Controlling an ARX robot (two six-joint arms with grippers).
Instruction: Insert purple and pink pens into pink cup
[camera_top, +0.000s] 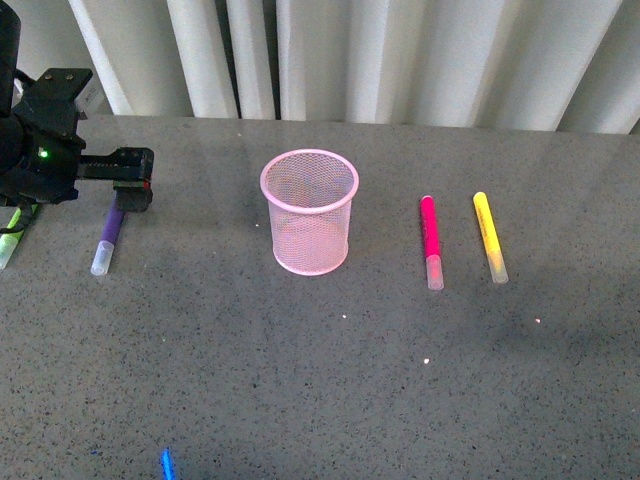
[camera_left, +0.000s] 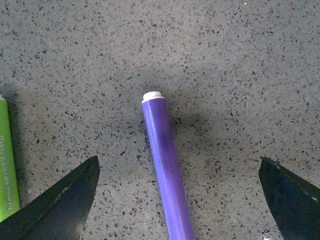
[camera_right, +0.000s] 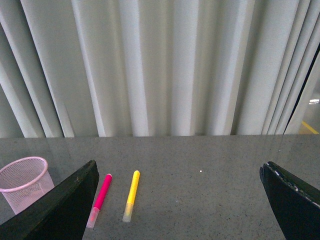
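Observation:
I expect the slim purple pen (camera_top: 108, 241) to lean against the cup's rim when I put it in, because the pink cup's opening (camera_top: 310, 181) is much wider than the pen.
The pink cup (camera_top: 311, 240) stands upright mid-table, with nothing showing inside it. To its left lies the purple pen (camera_top: 107, 241), clear cap toward the front. My left gripper (camera_top: 133, 190) hangs open over the pen's rear end. In the left wrist view the purple pen (camera_left: 165, 165) lies on the table between the spread fingers of that gripper (camera_left: 179, 172), touching neither. The pink pen (camera_top: 431, 240) lies right of the cup. The right wrist view shows the pink pen (camera_right: 100, 199) and the cup (camera_right: 25, 187) beyond my open, empty right gripper (camera_right: 179, 170), which is out of the front view.
A yellow marker (camera_top: 490, 237) lies just right of the pink pen. A lime-green marker (camera_top: 9, 240) lies left of the purple pen, under my left arm, also seen as a green marker (camera_left: 7, 170) beside the left finger. White curtains back the grey speckled table (camera_top: 330, 380).

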